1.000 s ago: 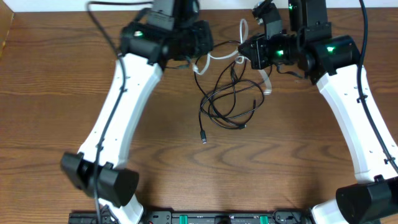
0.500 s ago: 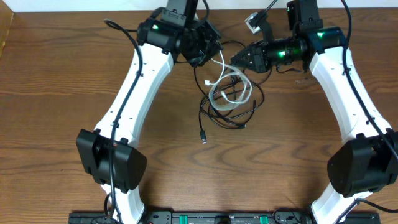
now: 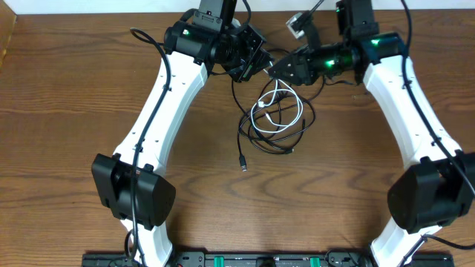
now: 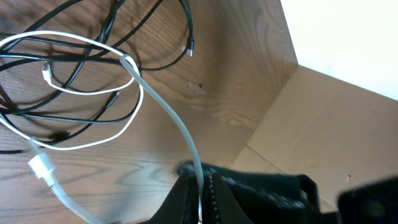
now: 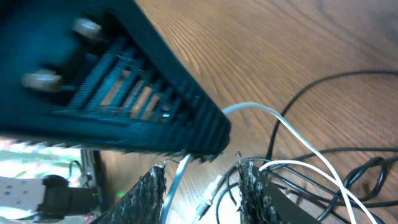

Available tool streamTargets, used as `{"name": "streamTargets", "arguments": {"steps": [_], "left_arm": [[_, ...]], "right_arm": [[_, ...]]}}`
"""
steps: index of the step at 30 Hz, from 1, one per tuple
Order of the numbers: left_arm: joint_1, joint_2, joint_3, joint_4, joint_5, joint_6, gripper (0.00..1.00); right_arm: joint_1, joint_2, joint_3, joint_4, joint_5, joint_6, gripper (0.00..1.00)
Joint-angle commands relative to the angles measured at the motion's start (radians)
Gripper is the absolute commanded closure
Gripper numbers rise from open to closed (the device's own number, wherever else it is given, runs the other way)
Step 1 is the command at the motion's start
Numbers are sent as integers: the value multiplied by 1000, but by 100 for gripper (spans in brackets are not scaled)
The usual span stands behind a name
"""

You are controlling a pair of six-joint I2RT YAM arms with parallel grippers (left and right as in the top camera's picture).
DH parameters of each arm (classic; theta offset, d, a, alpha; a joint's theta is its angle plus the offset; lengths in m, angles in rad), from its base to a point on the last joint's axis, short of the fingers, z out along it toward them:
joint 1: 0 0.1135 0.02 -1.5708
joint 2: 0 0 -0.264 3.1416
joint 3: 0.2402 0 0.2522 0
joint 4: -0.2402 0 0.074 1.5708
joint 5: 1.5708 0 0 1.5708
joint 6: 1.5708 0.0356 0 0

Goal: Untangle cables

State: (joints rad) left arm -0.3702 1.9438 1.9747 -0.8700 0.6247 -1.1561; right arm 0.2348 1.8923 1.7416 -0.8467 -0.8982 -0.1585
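The loops of the white cable are on top of the black cables [image 3: 278,111], and my left gripper is holding a piece of the white cable. So my right gripper should take that piece [image 3: 268,70] and move it clear.
The white cable [image 3: 261,104] lies in loops on top of the tangled black cables [image 3: 261,144] at mid-table. My left gripper [image 3: 260,65] is at the back above the tangle. In the left wrist view it [image 4: 200,180] is shut on the white cable [image 4: 168,112], which runs down to its loops over the black cables [image 4: 93,119]. My right gripper [image 3: 276,68] is right beside the left one. In the right wrist view it [image 5: 202,180] is open, with a strand of white cable [image 5: 252,106] passing between its fingers and black cables [image 5: 336,79] beyond.
A black cable's plug end [image 3: 243,165] lies on the wood nearer the front. A white plug [image 4: 40,167] rests on the table by the loops. A cardboard panel [image 4: 311,130] stands at the table's edge. Both arms crowd the back centre.
The white cable, stretched between the two grippers one second ago, now hangs from the left gripper in loops over the black tangle. The grippers have moved close together.
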Motion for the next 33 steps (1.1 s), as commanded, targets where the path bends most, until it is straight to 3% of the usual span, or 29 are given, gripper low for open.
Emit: {"name": "streamTargets", "arguments": {"steps": [1, 3, 4, 7, 8, 10, 14, 20, 28, 32, 33], "left_arm": [[1, -5, 6, 0, -4, -4, 92], [0, -5, 6, -6, -27, 8, 92], [0, -5, 6, -11, -38, 12, 91], [0, -4, 6, -21, -92, 55, 91], [0, -4, 6, -27, -119, 77, 83], [0, -4, 6, -65, -216, 134, 56], [0, -4, 6, -117, -319, 209, 41], [0, -4, 6, -133, -368, 332, 39], [0, -4, 6, -143, -376, 379, 39], [0, -4, 6, -143, -376, 389, 38], [0, -4, 6, -143, -376, 389, 38]], "right_arm": [[29, 32, 10, 12, 108, 59, 67], [36, 33, 10, 19, 165, 128, 94], [36, 33, 10, 21, 188, 167, 99], [34, 32, 10, 21, 194, 231, 99], [32, 32, 10, 14, 209, 247, 99], [24, 32, 10, -37, 328, 318, 99], [10, 32, 10, -110, 450, 327, 99], [8, 58, 8, -140, 586, 322, 99], [-3, 225, 8, -74, 635, 231, 97], [-8, 255, 8, -43, 638, 180, 83], [-8, 259, 8, -39, 638, 160, 72]]}}
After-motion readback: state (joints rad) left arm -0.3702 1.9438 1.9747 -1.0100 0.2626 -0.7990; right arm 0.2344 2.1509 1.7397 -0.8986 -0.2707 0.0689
